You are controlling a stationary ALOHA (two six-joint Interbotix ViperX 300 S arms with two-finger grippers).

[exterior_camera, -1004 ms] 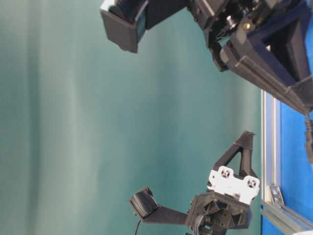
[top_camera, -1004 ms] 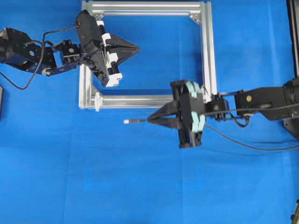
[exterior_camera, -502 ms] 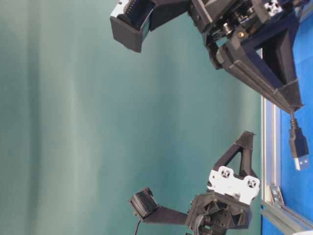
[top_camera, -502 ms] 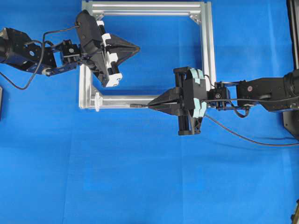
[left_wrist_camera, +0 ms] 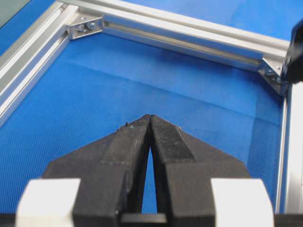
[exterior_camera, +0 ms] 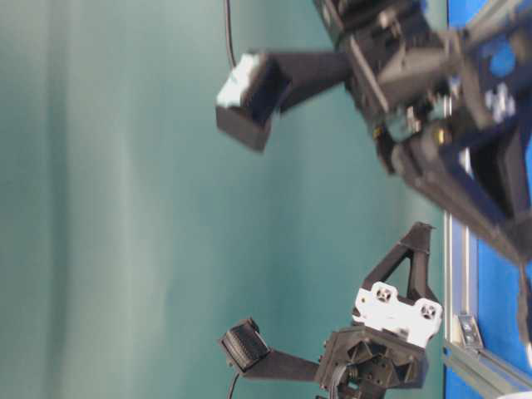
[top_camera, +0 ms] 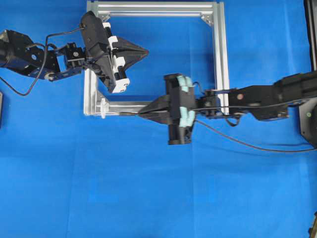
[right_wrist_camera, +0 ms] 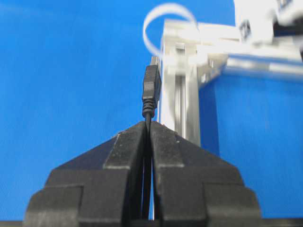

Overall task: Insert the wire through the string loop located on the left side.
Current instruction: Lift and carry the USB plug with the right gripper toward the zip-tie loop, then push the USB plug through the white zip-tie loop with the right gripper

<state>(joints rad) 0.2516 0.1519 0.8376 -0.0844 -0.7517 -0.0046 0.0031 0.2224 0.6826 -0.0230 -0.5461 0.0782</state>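
Observation:
I should move my left gripper back only after the plug goes in, because that gripper is over the frame but clear of my right gripper's way to the string loop (top_camera: pixel 103 107).
The wire's black plug (top_camera: pixel 128 113) sticks out to the left of my right gripper (top_camera: pixel 139 113), which is shut on the wire just behind the plug. In the right wrist view the plug (right_wrist_camera: pixel 151 87) stands straight ahead of the gripper (right_wrist_camera: pixel 147 124), a little short of the white string loop (right_wrist_camera: pixel 145 26). The string loop (top_camera: pixel 103 107) hangs at the front left corner of the aluminium frame (top_camera: pixel 220 59). The rest of the wire (top_camera: pixel 237 141) trails off to the right. My left gripper (top_camera: pixel 147 50) is shut on nothing and hovers inside the frame, seen from its wrist camera (left_wrist_camera: pixel 150 117) over blue cloth.
The square frame (left_wrist_camera: pixel 180 40) lies on the blue cloth at the back centre. The front bar (top_camera: pixel 148 105) runs right beside the plug. Black equipment (top_camera: pixel 309 39) stands at the right edge and a dark object (top_camera: pixel 1 109) at the left edge.
My right gripper has carried the wire up to the frame's front bar and then left along it, bringing the plug close to the string loop. The left arm has not moved.

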